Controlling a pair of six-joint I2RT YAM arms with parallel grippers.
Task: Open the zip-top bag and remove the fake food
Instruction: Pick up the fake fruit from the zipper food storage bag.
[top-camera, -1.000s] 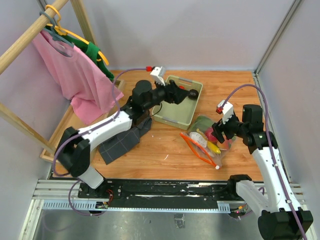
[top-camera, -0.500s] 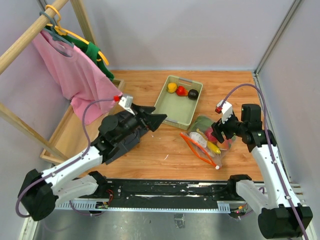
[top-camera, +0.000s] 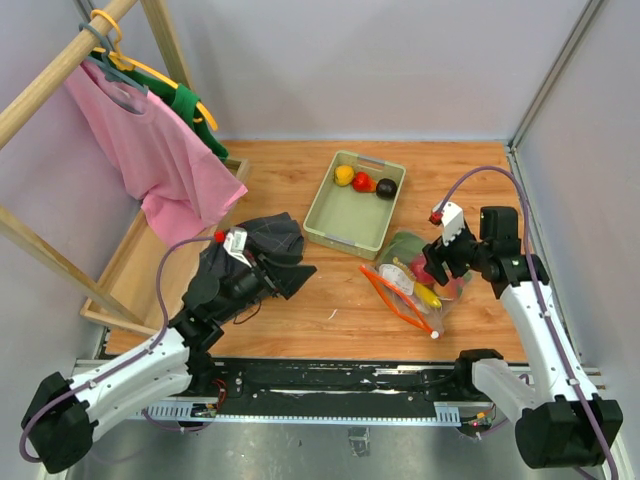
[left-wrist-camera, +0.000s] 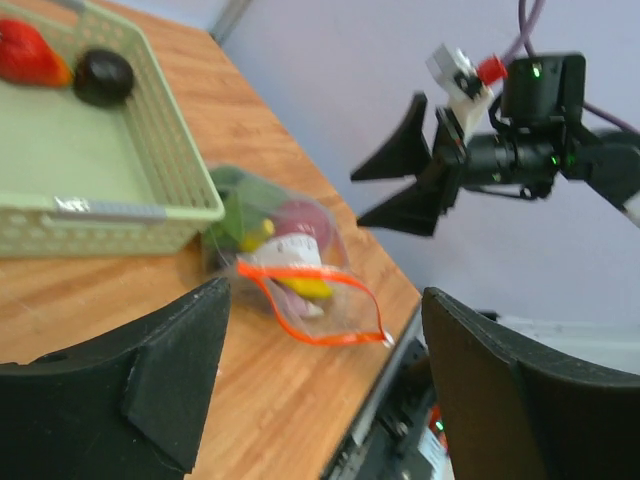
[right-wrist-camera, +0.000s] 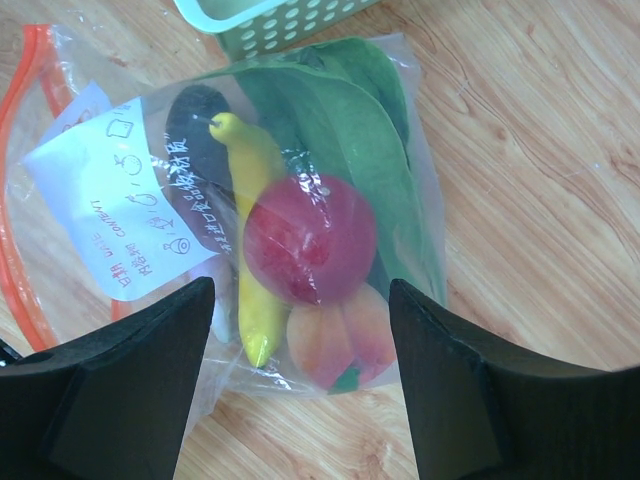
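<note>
The red round fruit (right-wrist-camera: 311, 240) is deep inside the bag, a long way from the bag's zip, so the robot's right gripper should push it toward the bag's opening (top-camera: 399, 300) from outside the plastic.
The zip-top bag (top-camera: 412, 283) lies on the wooden table right of centre, its orange-red zip strip (right-wrist-camera: 20, 215) gaping open toward the near edge. Through the plastic (right-wrist-camera: 400, 150) show fake food: a red round fruit (right-wrist-camera: 310, 240), a yellow banana (right-wrist-camera: 248, 250), a peach (right-wrist-camera: 340, 340), a green leafy piece (right-wrist-camera: 350, 130) and a dark purple one (right-wrist-camera: 190, 120), beside a white label (right-wrist-camera: 105, 200). My right gripper (top-camera: 437, 262) hovers open over the bag's closed end. My left gripper (top-camera: 292, 270) is open and empty, well left of the bag (left-wrist-camera: 290, 270). More fake food lies in the green tray (top-camera: 342, 222): a yellow pepper (top-camera: 344, 175), a red piece (top-camera: 362, 182), a dark one (top-camera: 386, 187).
A dark grey cloth (top-camera: 268, 233) lies under the left arm. A wooden rack (top-camera: 60, 262) with a pink shirt (top-camera: 150, 150) on a hanger fills the left side. Walls close in behind and on the right. The tray's rim (left-wrist-camera: 110, 210) sits just left of the bag.
My left arm has pulled back from over the tray to the near left of the table, uncovering the three pieces in the tray. The right arm has barely moved.
</note>
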